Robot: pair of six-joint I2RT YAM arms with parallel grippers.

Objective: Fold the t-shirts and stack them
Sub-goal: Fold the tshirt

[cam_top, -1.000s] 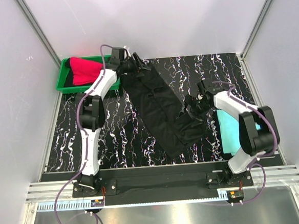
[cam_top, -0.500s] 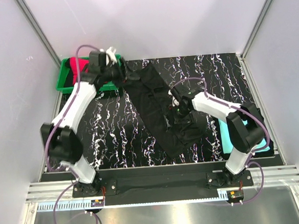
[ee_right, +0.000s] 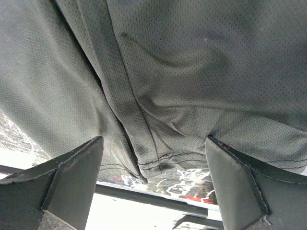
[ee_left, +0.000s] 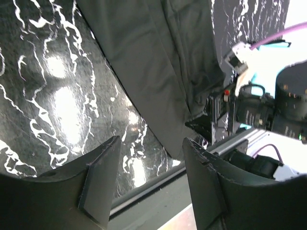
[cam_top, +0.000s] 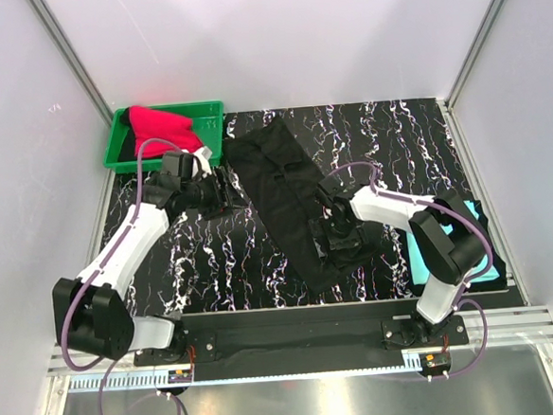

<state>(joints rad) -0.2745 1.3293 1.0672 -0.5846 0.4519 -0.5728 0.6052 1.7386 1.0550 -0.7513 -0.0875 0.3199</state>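
Observation:
The black t-shirt strip point(cam_top: 281, 205) slants toward the green tray, so my left gripper should swing the strip's far end point(cam_top: 255, 146) square before both grippers take the strip's near hem.
The black t-shirt point(cam_top: 275, 179) lies as a long, narrow folded strip running diagonally across the marble table, its near end toward the front rail. My left gripper point(cam_top: 228, 188) is open beside the strip's left edge and holds nothing. In the left wrist view the gripper point(ee_left: 151, 160) has only bare table between its fingers, with the black t-shirt point(ee_left: 153, 57) further off. My right gripper point(cam_top: 329, 232) hovers open over the strip's near end. Its jaws point(ee_right: 153, 160) straddle the hem of the black t-shirt point(ee_right: 182, 72). A red t-shirt point(cam_top: 162, 130) lies in the tray. A turquoise t-shirt point(cam_top: 420, 254) lies under the right arm.
The green plastic tray point(cam_top: 209, 107) stands at the back left corner of the table. White walls with metal posts close in both sides and the back. The black front rail point(cam_top: 284, 316) runs along the near edge by the arm bases.
My left gripper has come away from the shirt's far end near the tray and pulled back toward me. My right gripper has moved left onto the shirt's near end.

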